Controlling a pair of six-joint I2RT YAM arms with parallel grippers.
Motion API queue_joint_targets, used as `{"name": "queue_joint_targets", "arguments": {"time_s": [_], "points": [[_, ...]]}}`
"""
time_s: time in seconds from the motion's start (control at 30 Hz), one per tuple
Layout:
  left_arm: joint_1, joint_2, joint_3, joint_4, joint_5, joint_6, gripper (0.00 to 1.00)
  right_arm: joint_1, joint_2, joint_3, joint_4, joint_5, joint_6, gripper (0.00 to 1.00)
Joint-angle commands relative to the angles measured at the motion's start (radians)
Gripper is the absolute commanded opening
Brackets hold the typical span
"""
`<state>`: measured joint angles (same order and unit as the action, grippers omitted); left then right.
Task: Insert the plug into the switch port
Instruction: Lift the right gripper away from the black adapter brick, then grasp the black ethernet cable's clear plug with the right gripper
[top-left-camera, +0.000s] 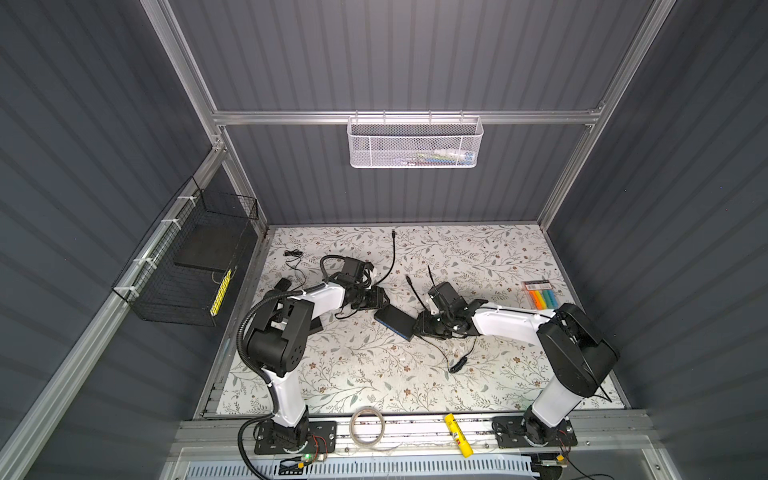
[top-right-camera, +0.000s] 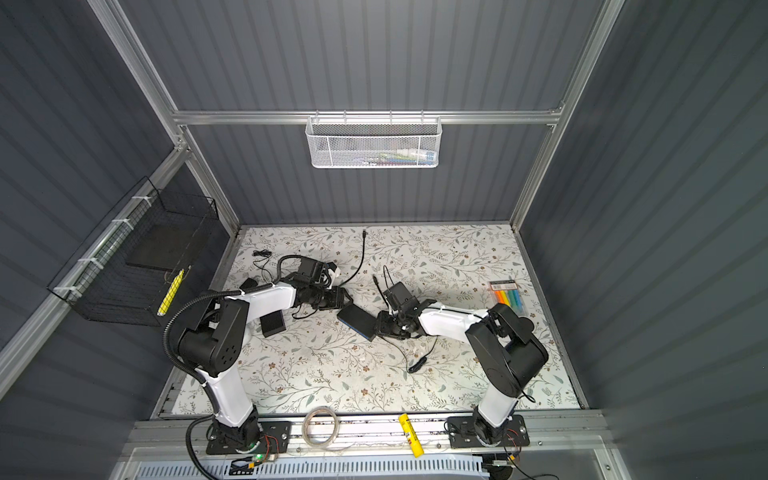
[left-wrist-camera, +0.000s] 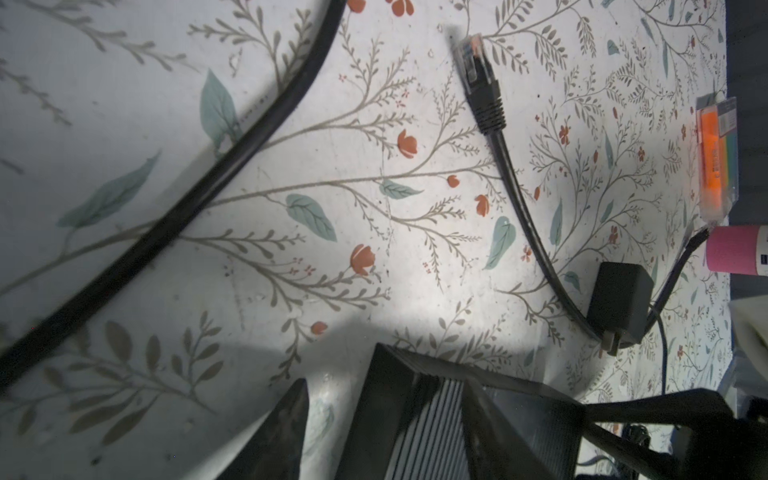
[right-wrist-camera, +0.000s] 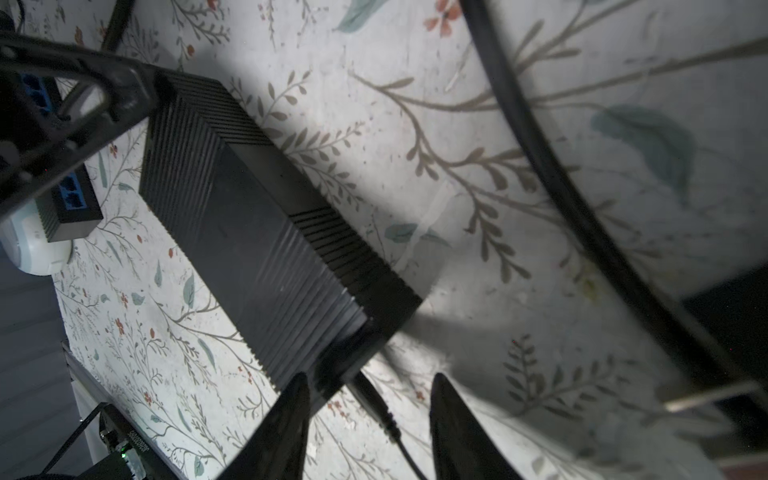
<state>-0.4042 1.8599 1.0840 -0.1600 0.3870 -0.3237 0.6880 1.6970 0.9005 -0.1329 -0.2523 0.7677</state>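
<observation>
The switch sits slanted with its near end (top-left-camera: 409, 331) toward the front bar, so next my right gripper turns that end back square before it grabs the ethernet plug (top-left-camera: 409, 279).
The black ribbed switch (top-left-camera: 395, 323) (top-right-camera: 357, 322) lies at an angle mid-mat, its blue ports along one long side. My left gripper (top-left-camera: 381, 302) (left-wrist-camera: 386, 382) is open astride its far end; one finger (left-wrist-camera: 286, 432) stands off the side with a gap, the other rests over the top. My right gripper (top-left-camera: 417, 326) (right-wrist-camera: 370, 376) is open at the near end of the switch (right-wrist-camera: 257, 232). A thin round black plug (right-wrist-camera: 374, 403) on a thin cable lies between those fingers, its tip against the switch's end face; how far in I cannot tell. An ethernet plug (left-wrist-camera: 478, 70) lies loose.
A thick black cable (top-left-camera: 392, 257) curves over the mat behind the left gripper. A smaller black box (top-left-camera: 316, 325) sits under the left arm. A highlighter pack (top-left-camera: 539, 296) lies at the right. A tape roll (top-left-camera: 366, 426) and yellow tube (top-left-camera: 458, 434) rest on the front rail.
</observation>
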Motion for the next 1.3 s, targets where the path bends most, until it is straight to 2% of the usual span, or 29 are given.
{"name": "queue_joint_targets", "arguments": {"time_s": [0.0,0.3,0.47,0.57,0.63,0.73,1.0,1.2,1.27], "points": [[0.007,0.021,0.015,0.012,0.039,-0.002,0.56,0.004,0.026,0.033,0.006,-0.005,0.022,0.48],[0.007,0.0,-0.075,0.086,0.023,-0.11,0.52,-0.014,0.08,0.079,0.001,-0.06,0.019,0.36],[0.003,-0.036,-0.173,0.189,0.025,-0.208,0.49,-0.047,0.088,0.095,0.037,-0.073,0.019,0.31],[-0.006,-0.048,-0.224,0.24,0.005,-0.258,0.48,-0.07,0.142,0.162,0.022,-0.149,-0.055,0.3],[-0.013,-0.061,-0.251,0.263,-0.009,-0.288,0.48,-0.087,0.218,0.26,-0.041,-0.256,-0.13,0.28],[-0.019,-0.09,-0.285,0.29,-0.041,-0.322,0.48,-0.088,0.274,0.346,-0.126,-0.328,-0.198,0.25],[-0.03,-0.101,-0.319,0.347,-0.05,-0.393,0.48,-0.114,0.306,0.422,-0.165,-0.354,-0.257,0.27],[-0.044,-0.088,-0.36,0.458,-0.05,-0.476,0.55,-0.155,0.377,0.585,-0.308,-0.346,-0.39,0.29],[-0.043,-0.089,-0.353,0.458,-0.084,-0.481,0.57,-0.174,0.406,0.643,-0.365,-0.352,-0.44,0.3]]}}
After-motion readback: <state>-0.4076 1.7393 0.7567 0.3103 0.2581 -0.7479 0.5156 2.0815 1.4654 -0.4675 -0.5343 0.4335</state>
